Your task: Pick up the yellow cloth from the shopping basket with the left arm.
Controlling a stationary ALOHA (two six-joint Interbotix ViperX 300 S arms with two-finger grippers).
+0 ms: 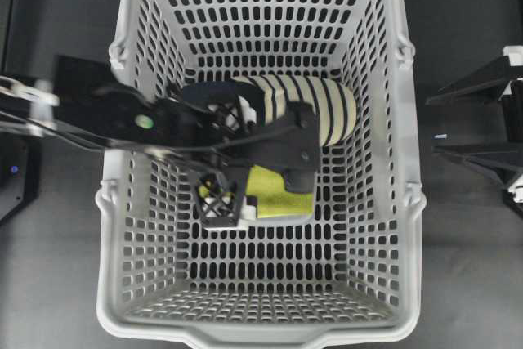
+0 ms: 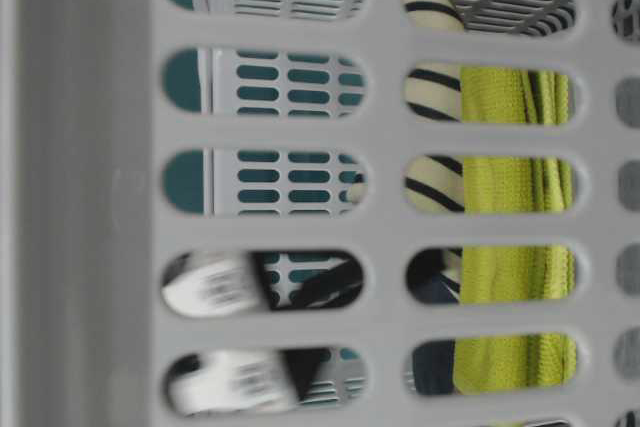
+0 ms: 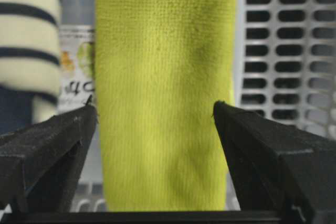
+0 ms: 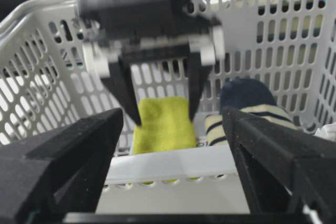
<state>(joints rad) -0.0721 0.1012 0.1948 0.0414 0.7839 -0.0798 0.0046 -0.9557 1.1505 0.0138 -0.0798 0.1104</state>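
Note:
The yellow cloth [image 1: 282,192] has a clear plastic edge [image 1: 286,221] showing past it, so the cloth will come off a clear container underneath when I lift.
The yellow cloth [image 1: 282,195] lies on a clear plastic container in the shopping basket [image 1: 409,161], just in front of a striped slipper. My left gripper [image 1: 233,161] reaches down into the basket from the left. It is open, with its fingers astride the cloth's left end [image 4: 163,118]. In the left wrist view the cloth [image 3: 163,51] fills the gap between the two black fingertips of the left gripper [image 3: 155,104], which do not press it. The right gripper [image 4: 172,111] is open and empty outside the basket's right rim [image 4: 173,163]. At table level the cloth [image 2: 510,187] shows through the wall slots.
A cream-and-navy striped slipper [image 1: 319,108] lies beside the cloth, towards the basket's back wall. A printed label [image 3: 76,72] on the plastic container under the cloth shows between slipper and cloth. The slotted walls [image 2: 390,227] stand high all round. The right gripper [image 1: 470,120] sits over the dark table.

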